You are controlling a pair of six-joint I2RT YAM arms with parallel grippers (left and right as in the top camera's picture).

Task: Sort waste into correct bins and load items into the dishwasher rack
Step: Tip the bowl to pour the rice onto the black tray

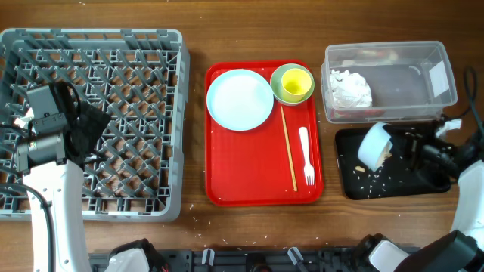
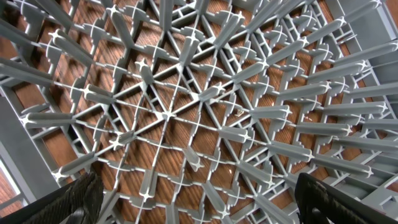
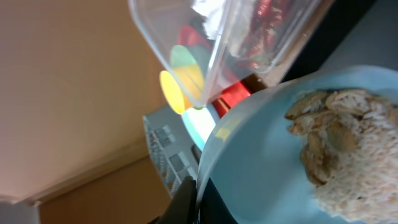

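Observation:
My right gripper should empty the tilted bowl [image 1: 373, 146] and then put it on the red serving tray [image 1: 246, 168] for my left gripper, because the dishwasher rack is far from the bowl.
My right gripper [image 1: 402, 146] is shut on the rim of a pale blue bowl [image 1: 373, 145], held tilted over the black tray [image 1: 423, 185]. In the right wrist view my fingers [image 3: 198, 190] pinch the bowl's rim [image 3: 249, 143], and rice and beige food scraps [image 3: 339, 155] cling inside. Loose rice lies on the black tray. The clear tub [image 1: 423, 57] holds a crumpled napkin [image 1: 350, 87]. My left gripper [image 2: 202, 208] is open and empty above the grey dishwasher rack [image 1: 136, 45], which fills the left wrist view [image 2: 199, 112].
The red serving tray [image 1: 249, 174] in the middle carries a pale blue plate [image 1: 240, 99], a yellow-green cup [image 1: 294, 81] sitting in a second pale bowl, wooden chopsticks [image 1: 288, 147] and a white fork [image 1: 306, 155]. Crumbs lie on the wooden table near the front.

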